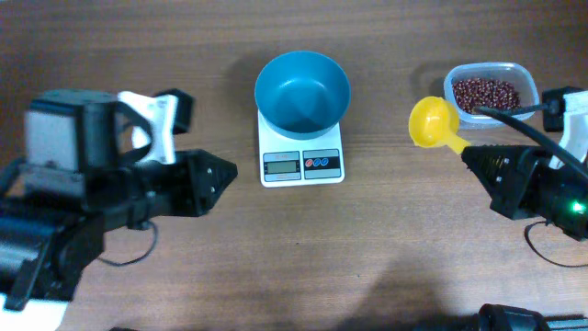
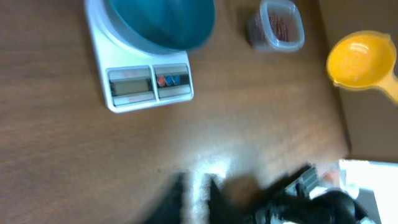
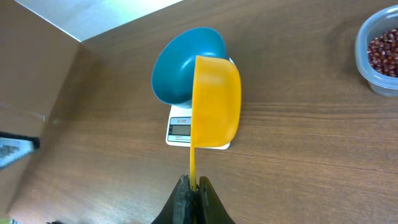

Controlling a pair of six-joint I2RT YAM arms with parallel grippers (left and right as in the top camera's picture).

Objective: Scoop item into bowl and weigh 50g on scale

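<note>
I should first swing the empty yellow scoop over the clear tub with my right gripper to get beans, because the scoop points toward the teal bowl.
The teal bowl stands empty on the white scale at the middle back; both also show in the left wrist view. The beans fill a clear tub at the back right. My right gripper is shut on the handle of an empty yellow scoop, held above the table between the scale and the tub. My left gripper is left of the scale, empty, with a narrow gap between its fingers.
The clear tub sits near the right arm's gripper, and a black cable crosses its front edge. Bare wooden table lies in front of the scale, between the two arms.
</note>
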